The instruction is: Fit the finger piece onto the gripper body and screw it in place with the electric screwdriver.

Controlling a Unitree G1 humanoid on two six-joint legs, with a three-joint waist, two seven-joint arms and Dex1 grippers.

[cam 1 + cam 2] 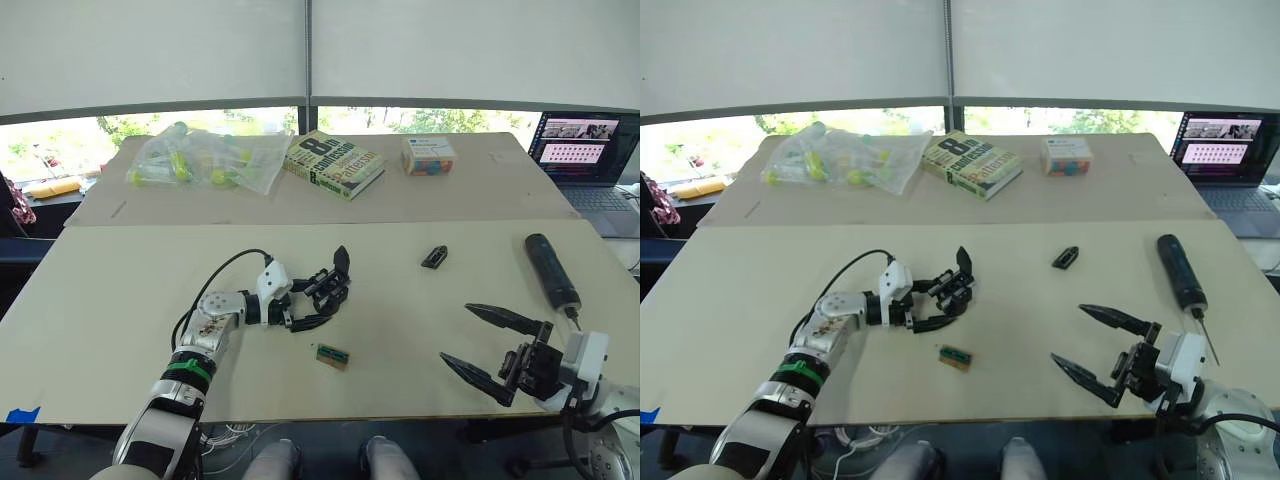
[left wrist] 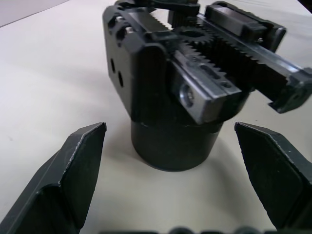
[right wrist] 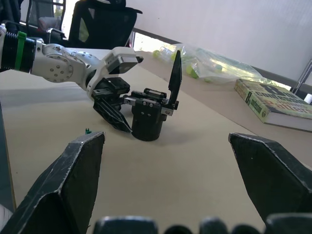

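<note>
The gripper body [image 1: 328,291] is upright on its round dark base [image 2: 174,148], so I expect it to turn on the spot and swing its finger along when the robot rotates it.
The gripper body [image 1: 332,285], black with a round dark base and one pointed finger sticking up, stands left of the table's middle. My left gripper [image 1: 318,302] is open around its base; its fingers [image 2: 78,165] flank the base without touching. The finger piece [image 1: 434,256], a small black wedge, lies alone right of centre. Further right lies the electric screwdriver [image 1: 552,270], a thick black cylinder with its thin bit pointing toward me. My right gripper [image 1: 455,332] hovers open and empty near the front right, between the screwdriver and the table's front edge.
A small green-and-brown block [image 1: 333,355] lies in front of the gripper body. On the far table are a plastic bag of yellow-green items [image 1: 205,158], a book [image 1: 335,163] and a colourful box [image 1: 428,155] and, beside it at the right, a laptop [image 1: 585,150].
</note>
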